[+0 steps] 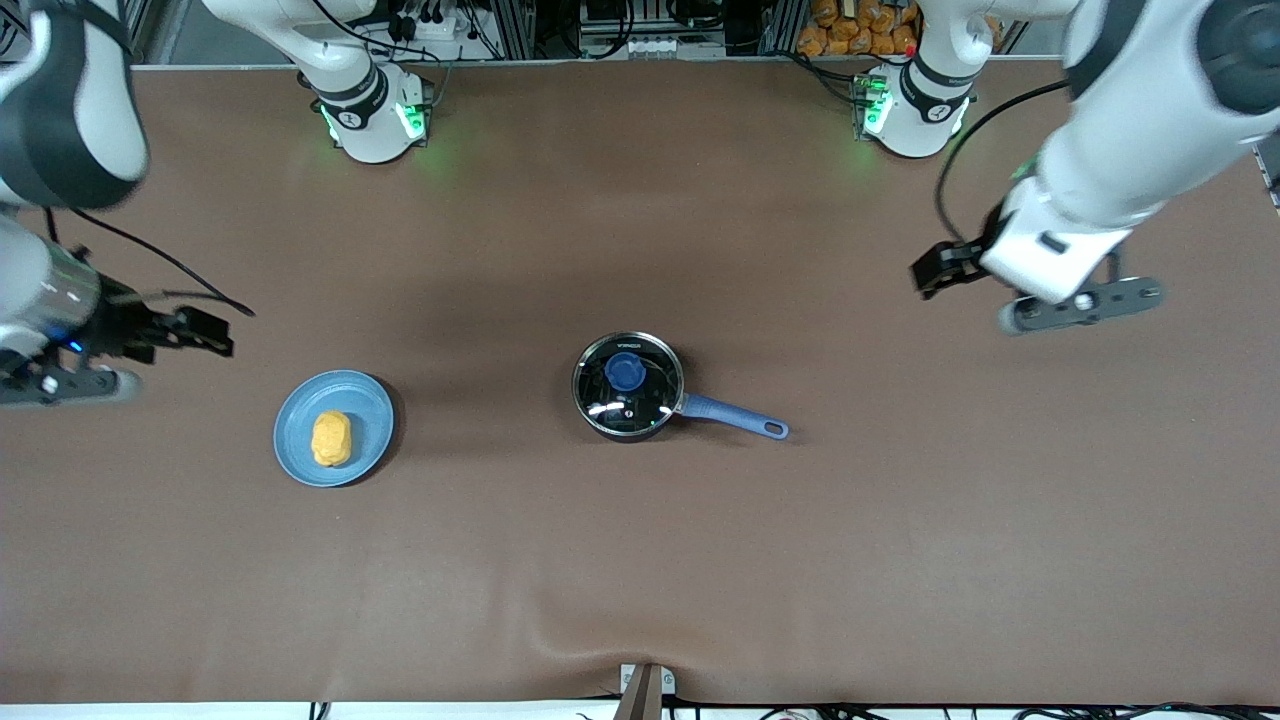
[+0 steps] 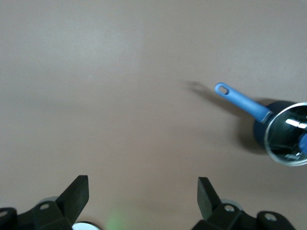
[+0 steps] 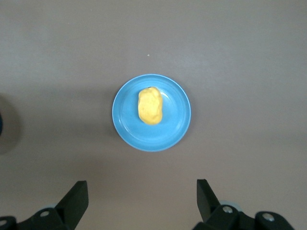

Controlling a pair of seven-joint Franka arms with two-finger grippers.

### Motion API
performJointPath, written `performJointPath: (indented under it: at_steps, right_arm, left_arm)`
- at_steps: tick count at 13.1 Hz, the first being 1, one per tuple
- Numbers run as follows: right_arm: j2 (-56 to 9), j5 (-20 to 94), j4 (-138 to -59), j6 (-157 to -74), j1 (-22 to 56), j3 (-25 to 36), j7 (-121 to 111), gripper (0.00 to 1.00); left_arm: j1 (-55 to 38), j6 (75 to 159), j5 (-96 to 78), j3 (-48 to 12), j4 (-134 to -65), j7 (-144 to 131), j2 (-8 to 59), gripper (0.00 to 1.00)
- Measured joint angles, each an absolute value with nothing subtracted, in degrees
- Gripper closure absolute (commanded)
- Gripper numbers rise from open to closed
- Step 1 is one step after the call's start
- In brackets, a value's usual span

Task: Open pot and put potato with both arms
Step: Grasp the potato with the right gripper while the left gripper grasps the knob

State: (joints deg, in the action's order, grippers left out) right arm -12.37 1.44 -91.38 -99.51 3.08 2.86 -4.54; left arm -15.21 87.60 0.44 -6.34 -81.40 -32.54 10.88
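Note:
My gripper will find the black pot (image 1: 624, 436) empty when it lifts off the glass lid (image 1: 649, 396), because only plain black shows through the lid.
The black pot (image 1: 628, 386) stands mid-table with its glass lid and blue knob (image 1: 624, 372) on, its blue handle (image 1: 735, 416) pointing toward the left arm's end. It also shows in the left wrist view (image 2: 286, 134). The yellow potato (image 1: 331, 438) lies on a blue plate (image 1: 300, 412) toward the right arm's end, and shows in the right wrist view (image 3: 150, 106). My left gripper (image 1: 1082, 304) (image 2: 143, 191) is open and empty, up over bare table. My right gripper (image 1: 60, 386) (image 3: 142, 194) is open and empty, up beside the plate (image 3: 128, 127).
The brown table cover has a low wrinkle near the front edge (image 1: 560, 630). The arm bases (image 1: 375, 115) stand along the table's back edge. Cables and boxes lie past that edge.

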Motion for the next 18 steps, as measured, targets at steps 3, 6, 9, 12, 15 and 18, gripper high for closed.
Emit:
performJointPath:
  at_steps: [3, 6, 9, 12, 15, 18]
  right_arm:
    - [-18.4, 1.7, -92.9, -105.1, 3.2, 2.5, -4.5, 0.0]
    - [-22.3, 2.2, -99.1, -116.1, 3.3, 1.7, -4.5, 0.0]
    - [-23.7, 2.3, -107.6, -130.3, 3.3, 1.6, -4.5, 0.0]
    - [-25.4, 2.3, -111.9, -138.6, 3.3, 1.6, -4.5, 0.0]
    - [-28.1, 2.3, -112.9, -143.7, 3.3, 1.6, -4.5, 0.0]
    - [-30.6, 2.3, -113.5, -148.4, 3.1, 1.7, -4.1, 0.0]
  left_arm:
    - [-19.5, 90.9, 0.4, -6.4, -80.5, -38.5, 14.8, 0.0]
    - [-21.7, 94.0, 0.4, -6.5, -80.3, -39.3, 17.0, 0.0]
    - [-26.0, 99.9, 0.4, -6.5, -80.3, -47.9, 20.4, 0.0]
    - [-31.7, 109.0, 0.4, -6.4, -80.2, -57.9, 25.6, 0.0]
    - [-36.2, 115.7, 0.4, -6.0, -78.5, -64.4, 31.5, 0.0]
    - [-40.1, 118.1, 0.4, -3.3, -74.3, -65.4, 37.0, 0.0]
